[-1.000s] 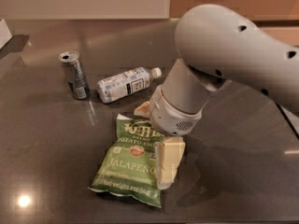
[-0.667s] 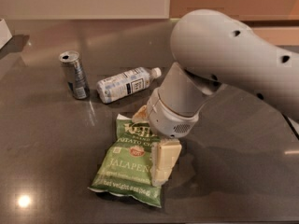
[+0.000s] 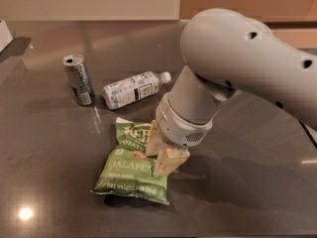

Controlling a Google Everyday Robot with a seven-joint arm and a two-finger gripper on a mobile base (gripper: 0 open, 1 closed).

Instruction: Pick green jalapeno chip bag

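My gripper should rise clear, open wide and come down over the bag's middle (image 3: pixel 132 152), because my fingers are at the green jalapeno chip bag's side edge (image 3: pixel 165 184).
The green jalapeno chip bag (image 3: pixel 128 165) lies on the dark table (image 3: pixel 59 148), left of centre at the front. My gripper (image 3: pixel 161 151) points down at the bag's right edge, low and against it, under the thick white arm (image 3: pixel 233 58). The gripper and wrist hide the bag's upper right part.
A silver drink can (image 3: pixel 79 80) stands at the back left. A clear water bottle with a white label (image 3: pixel 133 89) lies on its side just behind the bag. The white arm covers the right half of the view. A white object's corner (image 3: pixel 4 33) is at the far left edge.
The arm has shifted left and lower over the bag's right side. The bag has bunched up in the closing gripper; the can and bottle have not moved.
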